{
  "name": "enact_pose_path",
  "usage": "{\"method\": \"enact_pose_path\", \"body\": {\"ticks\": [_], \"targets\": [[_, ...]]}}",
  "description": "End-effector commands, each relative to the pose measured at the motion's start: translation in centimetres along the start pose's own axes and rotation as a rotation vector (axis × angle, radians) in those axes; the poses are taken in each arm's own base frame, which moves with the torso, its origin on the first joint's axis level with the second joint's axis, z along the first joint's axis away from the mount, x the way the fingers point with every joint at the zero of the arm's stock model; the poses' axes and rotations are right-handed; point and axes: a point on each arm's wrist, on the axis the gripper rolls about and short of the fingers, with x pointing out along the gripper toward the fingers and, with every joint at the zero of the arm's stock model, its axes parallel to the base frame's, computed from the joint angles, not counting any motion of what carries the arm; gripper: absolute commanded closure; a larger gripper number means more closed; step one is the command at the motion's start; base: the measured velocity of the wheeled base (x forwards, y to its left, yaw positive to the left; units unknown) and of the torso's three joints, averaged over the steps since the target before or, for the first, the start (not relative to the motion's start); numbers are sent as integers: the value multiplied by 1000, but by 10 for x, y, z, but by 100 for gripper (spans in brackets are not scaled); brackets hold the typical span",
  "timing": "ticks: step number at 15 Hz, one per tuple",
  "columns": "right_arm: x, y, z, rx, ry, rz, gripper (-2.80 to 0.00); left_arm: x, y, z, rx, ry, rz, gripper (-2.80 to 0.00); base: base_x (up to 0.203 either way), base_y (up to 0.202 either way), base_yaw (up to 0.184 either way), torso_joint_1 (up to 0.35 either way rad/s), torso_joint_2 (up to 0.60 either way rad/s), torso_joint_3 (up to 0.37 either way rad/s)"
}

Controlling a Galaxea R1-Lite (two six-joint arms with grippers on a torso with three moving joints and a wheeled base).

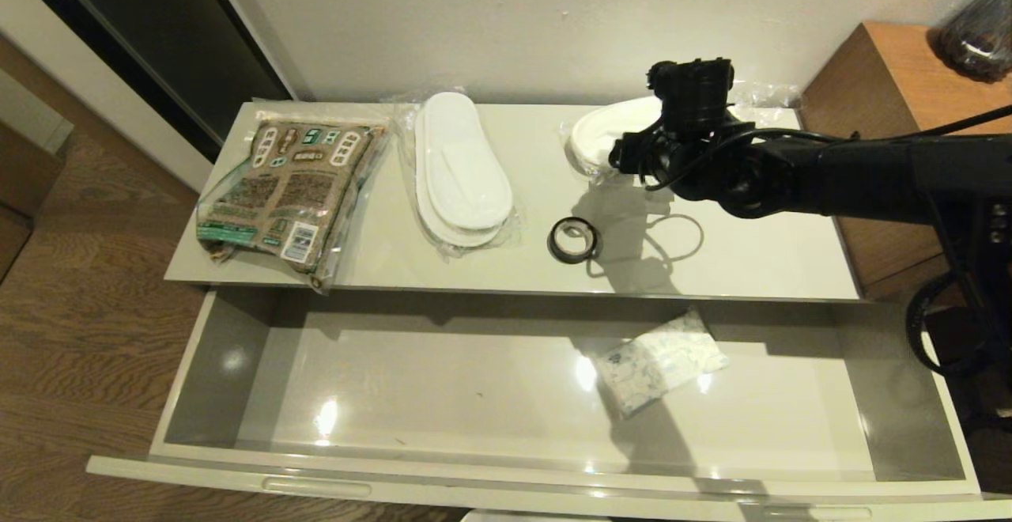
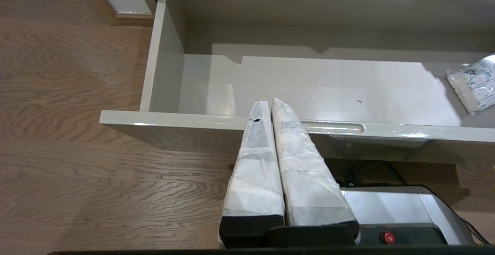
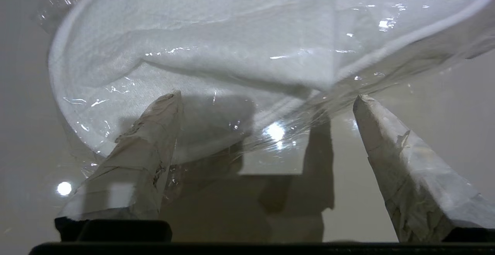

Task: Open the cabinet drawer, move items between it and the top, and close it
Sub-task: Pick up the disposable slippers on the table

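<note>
The second wrapped slipper pair (image 1: 604, 133) lies at a slant along the wall, across my right gripper's open fingers. I should drag the pair round so that it points toward the drawer.
The cabinet drawer (image 1: 506, 470) stands pulled fully out, its left slot handle (image 2: 332, 127) showing in the left wrist view. On the top (image 1: 759, 261) lie the brown-and-green packet (image 1: 288, 190), one wrapped slipper pair (image 1: 462, 170), the black tape roll (image 1: 573, 239) and a second wrapped slipper pair (image 1: 601, 138). My right gripper (image 3: 267, 98) is open just above the near edge of that second pair (image 3: 201, 46), one finger on its plastic, the other over bare top. My left gripper (image 2: 269, 101) is shut and empty, hanging in front of the drawer's front edge.
A small white crinkled sachet (image 1: 660, 360) lies inside the drawer at right of centre. A taller brown wooden unit (image 1: 893, 87) with a dark glass vessel (image 1: 980, 28) stands to the right. The wall runs behind the cabinet; wooden floor (image 1: 87, 332) lies to the left.
</note>
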Motion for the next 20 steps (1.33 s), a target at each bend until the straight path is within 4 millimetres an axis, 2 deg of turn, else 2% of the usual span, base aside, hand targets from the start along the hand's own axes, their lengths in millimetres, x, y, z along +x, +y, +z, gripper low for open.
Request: {"method": "enact_pose_path", "body": {"ticks": [1,3,4,6,8,10,16,20], "targets": [[21,10,-33,-40,37,-5,-280,0,0,0,-1,-1,0,0,0,0,0,0,0,0],[34,16,-58,-72,75,-10,-280,0,0,0,-1,0,0,0,0,0,0,0,0,0],[36,16,-63,-74,84,-19,-280,0,0,0,-1,-1,0,0,0,0,0,0,0,0],[33,13,-58,-53,79,-51,-280,0,0,0,-1,-1,0,0,0,0,0,0,0,0],[24,0,-40,-32,61,-94,-280,0,0,0,-1,-1,0,0,0,0,0,0,0,0],[4,-15,-18,-24,59,-101,-280,0,0,0,-1,-1,0,0,0,0,0,0,0,0],[-53,-56,-5,-59,135,-106,-280,0,0,0,-1,-1,0,0,0,0,0,0,0,0],[-110,-86,18,-61,185,-71,-280,0,0,0,-1,-1,0,0,0,0,0,0,0,0]]}}
